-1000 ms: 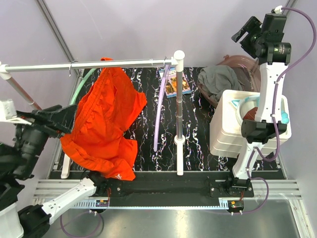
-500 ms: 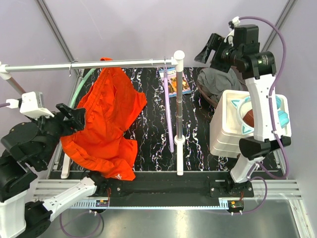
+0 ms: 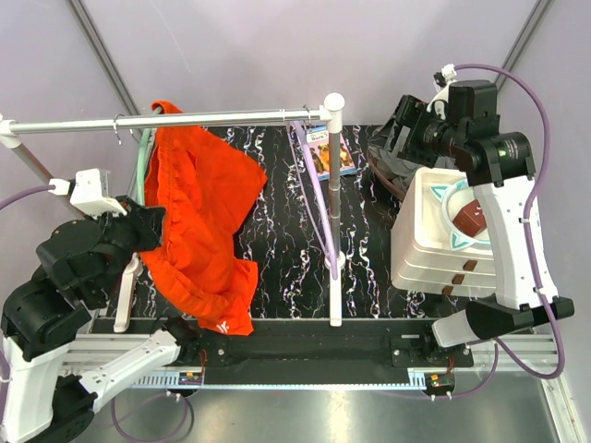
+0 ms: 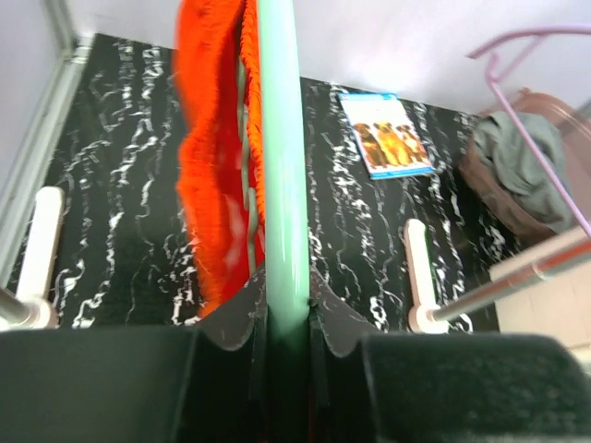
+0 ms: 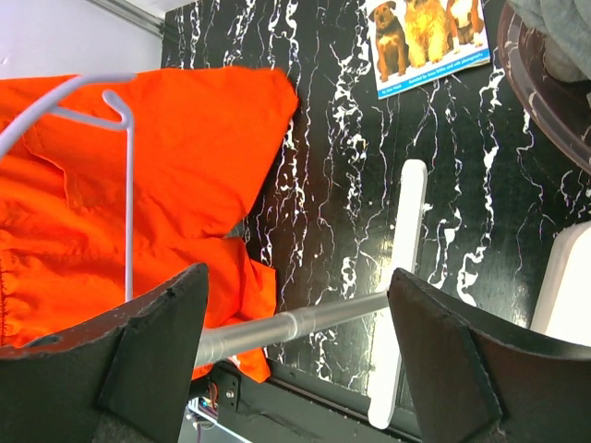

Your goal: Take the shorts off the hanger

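The orange-red shorts [image 3: 201, 198] hang too far away for my right gripper to reach, so my left gripper should take the green hanger from the rail [image 3: 118, 127] and bring it nearer.
The orange-red shorts [image 3: 199, 212] hang on a green hanger [image 3: 140, 171] from the metal rail [image 3: 222, 117], at its left part. My left gripper [image 3: 148, 226] is shut on the green hanger's bar [image 4: 282, 185], with the orange-red shorts [image 4: 208, 166] draped just right of it. The grey shorts [image 4: 522, 161] lie in a brown basket [image 4: 503, 208] at the far right. High near the rail's white-capped post [image 3: 333, 101], my right gripper [image 5: 297, 286] is open and holds nothing. It looks down on the orange-red shorts [image 5: 138, 185].
An empty purple hanger [image 3: 319, 194] hangs near the rail's right end. A dog picture book [image 3: 323, 152] lies on the black marbled table [image 3: 277, 249]. A white container [image 3: 434, 240] stands at the right. White rack feet [image 5: 402, 277] lie on the table.
My left gripper has shut on the green hanger. Hanger and orange-red shorts slid left along the rail. My right arm came left and nearer.
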